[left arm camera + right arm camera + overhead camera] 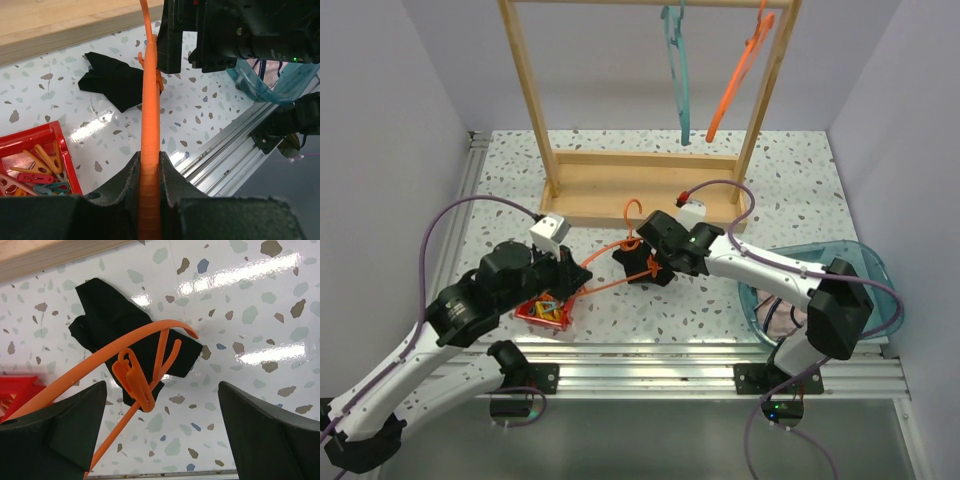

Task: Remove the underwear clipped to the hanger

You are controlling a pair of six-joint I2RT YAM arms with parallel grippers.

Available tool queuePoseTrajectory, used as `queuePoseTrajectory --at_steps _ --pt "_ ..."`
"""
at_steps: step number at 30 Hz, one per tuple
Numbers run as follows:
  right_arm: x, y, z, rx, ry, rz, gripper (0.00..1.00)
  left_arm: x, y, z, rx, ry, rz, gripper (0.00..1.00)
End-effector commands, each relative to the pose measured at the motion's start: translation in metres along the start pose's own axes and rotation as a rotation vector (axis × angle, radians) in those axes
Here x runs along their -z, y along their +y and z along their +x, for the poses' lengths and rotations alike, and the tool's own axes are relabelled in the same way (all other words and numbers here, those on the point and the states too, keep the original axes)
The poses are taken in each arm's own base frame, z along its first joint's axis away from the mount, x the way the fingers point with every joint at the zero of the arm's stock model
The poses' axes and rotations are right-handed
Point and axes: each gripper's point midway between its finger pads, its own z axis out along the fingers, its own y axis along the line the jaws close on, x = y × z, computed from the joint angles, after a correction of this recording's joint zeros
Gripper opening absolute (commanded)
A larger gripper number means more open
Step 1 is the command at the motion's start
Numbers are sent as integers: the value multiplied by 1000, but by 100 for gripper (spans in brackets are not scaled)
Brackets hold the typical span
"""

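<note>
My right gripper needs to squeeze the orange clip (653, 266) before my left gripper lifts the hanger away, because the black underwear (636, 262) is still held in that clip.
My left gripper (577, 277) (149, 159) is shut on one end of an orange hanger (610, 262) (150, 100) and holds it high over the table. The black underwear (642, 268) (112, 80) (112, 322) lies crumpled on the table under the hanger's far end. An orange clip (135, 380) on the hanger hangs over the fabric's edge; I cannot tell whether it grips it. My right gripper (657, 260) (160, 440) is open just above the clip and the black underwear, one finger on each side. Pink and dark fabric (265, 67) shows inside the teal bin.
A red tray (542, 315) (30, 140) of several clips sits by my left gripper. A teal bin (865, 265) (260, 87) stands at the right front. A wooden rack (640, 190) at the back carries a teal hanger (677, 70) and an orange hanger (738, 75).
</note>
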Motion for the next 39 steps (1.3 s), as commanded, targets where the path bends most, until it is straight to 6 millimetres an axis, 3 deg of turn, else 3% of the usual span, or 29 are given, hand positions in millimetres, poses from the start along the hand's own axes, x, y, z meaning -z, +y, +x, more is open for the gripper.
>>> queuePoseTrajectory --at_steps 1,9,16,23,27,29,34,39 --pt "-6 13 -10 -12 -27 -18 96 10 -11 -32 13 -94 19 0" --pt "-12 -7 -20 -39 -101 82 95 20 -5 -51 46 -159 -39 0" --pt "8 -32 -25 -102 -128 101 95 31 29 -55 110 -196 -237 0" --pt "16 -48 8 -139 0 53 96 40 51 -62 187 -259 -371 0" --pt "22 -35 31 -150 111 -74 96 37 48 -66 196 -274 -350 0" --pt "23 -18 33 -168 117 -191 96 31 43 -64 188 -261 -325 0" --pt "59 36 13 -348 172 -591 99 25 37 -54 146 -222 -272 0" --pt "55 66 -7 -558 280 -815 99 27 32 -44 131 -211 -221 0"
